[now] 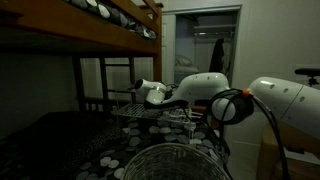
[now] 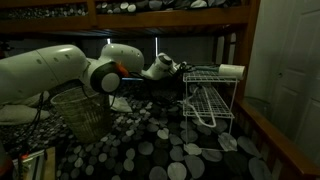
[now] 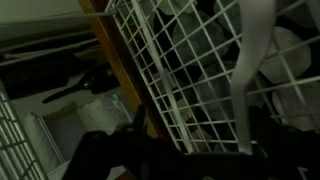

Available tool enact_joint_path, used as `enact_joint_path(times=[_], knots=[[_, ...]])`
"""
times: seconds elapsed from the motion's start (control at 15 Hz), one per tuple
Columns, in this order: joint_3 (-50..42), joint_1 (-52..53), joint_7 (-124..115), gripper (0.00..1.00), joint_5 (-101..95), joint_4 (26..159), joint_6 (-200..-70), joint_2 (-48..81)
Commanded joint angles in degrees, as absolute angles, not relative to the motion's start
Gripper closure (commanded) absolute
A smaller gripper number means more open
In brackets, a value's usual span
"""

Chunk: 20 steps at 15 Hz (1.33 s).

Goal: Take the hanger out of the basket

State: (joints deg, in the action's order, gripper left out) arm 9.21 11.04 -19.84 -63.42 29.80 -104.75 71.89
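Observation:
My gripper should back out of the white wire rack and move off to my left next, since it is open and the white hanger (image 3: pixel 252 65) rests on the rack's lower shelf.
The rectangular wire-grid shelf rack (image 2: pixel 207 92) stands on the spotted bed cover under the bunk; it also shows in an exterior view (image 1: pixel 150 111) and fills the wrist view (image 3: pixel 175 70). A thin pale hanger (image 2: pixel 204 117) lies against its grid, low on the side facing the camera. In the wrist view a pale rod (image 3: pixel 250 55) crosses the grid, probably the hanger. My gripper (image 2: pixel 170 68) is at the rack's upper edge, also seen in an exterior view (image 1: pixel 150 93). Its jaws (image 3: pixel 190 160) are dark shapes, and they are open.
A round woven basket (image 2: pixel 85 112) stands near the arm's base, also in an exterior view (image 1: pixel 175 160). A wooden bunk frame (image 1: pixel 120 45) is overhead, with a wooden bed rail (image 2: pixel 285 140) and post (image 3: pixel 110 60) close by. A white roll (image 2: pixel 231 70) lies on top of the rectangular rack.

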Motion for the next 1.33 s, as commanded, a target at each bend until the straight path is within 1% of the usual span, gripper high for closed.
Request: enact_joint_path(times=[0.0,0.07,0.27,0.53,0.8,1.07,1.27], knots=[[11.6,6.8,-9.9,0.00,-61.5,31.6,-107.9,70.9],[11.6,5.6,-6.0,0.00,-62.0,31.6,-108.7,70.5],[9.9,6.5,-1.4,0.00,-64.6,31.6,-108.5,71.1],[5.5,9.2,-2.3,0.00,-71.2,31.9,-110.3,72.9],[0.1,15.9,-9.7,0.00,-80.4,34.0,-109.9,76.2],[-4.8,24.4,-16.5,0.00,-88.9,36.0,-104.9,78.3],[-6.6,31.5,-19.2,0.00,-93.3,36.6,-101.4,79.7]])
